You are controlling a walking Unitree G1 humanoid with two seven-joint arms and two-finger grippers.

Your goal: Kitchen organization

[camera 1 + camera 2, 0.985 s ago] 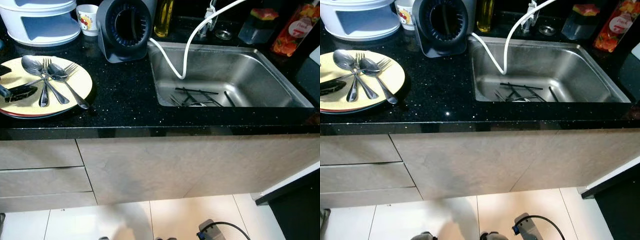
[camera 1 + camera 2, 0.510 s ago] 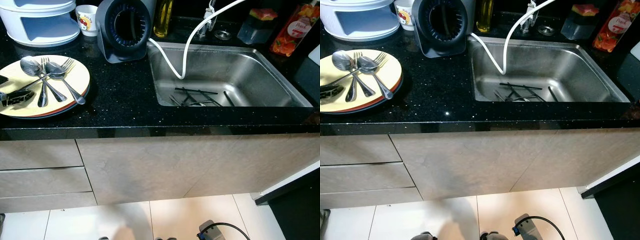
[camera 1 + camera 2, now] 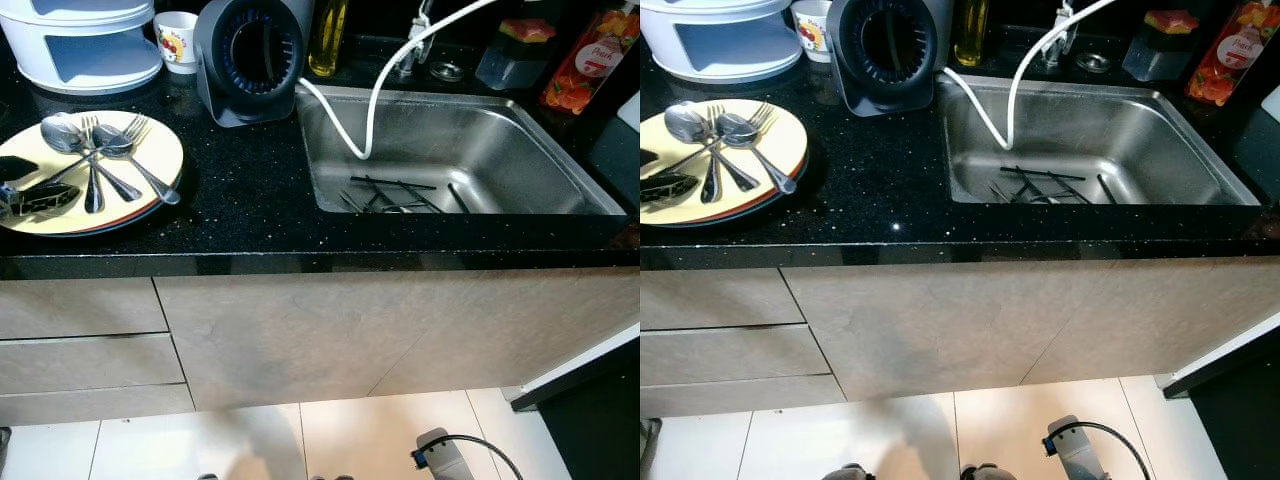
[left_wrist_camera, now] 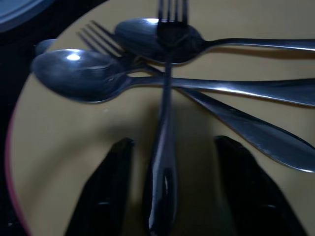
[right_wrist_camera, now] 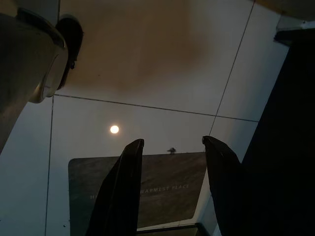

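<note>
I expect the silver fork (image 3: 135, 127) to come away alone and leave the spoons (image 3: 106, 148) behind when I lift it, because it lies loosely crossed with them.
A yellow plate (image 3: 155, 150) with a red rim lies on the black counter at the left. On it lie two spoons (image 3: 120, 145) and two forks (image 3: 90, 180), crossed over each other. My left gripper (image 3: 35, 182) rests low over the plate's left side, open. In the left wrist view its black fingers (image 4: 106, 191) stand on either side of one fork's handle (image 4: 162, 167), apart from it. The spoons (image 4: 74, 73) lie just beyond. My right gripper (image 5: 172, 187) hangs open over the tiled floor.
A steel sink (image 3: 480, 150) to the right holds thin black sticks (image 3: 395, 190) and a white hose (image 3: 370, 100). At the back stand a grey round appliance (image 3: 250, 55), a white cup (image 3: 177, 38), a white container (image 3: 85, 45) and bottles (image 3: 328, 35). Drawers sit below the counter.
My left gripper has edged a little further onto the plate, and its far finger now shows more. The head view has shifted slightly.
</note>
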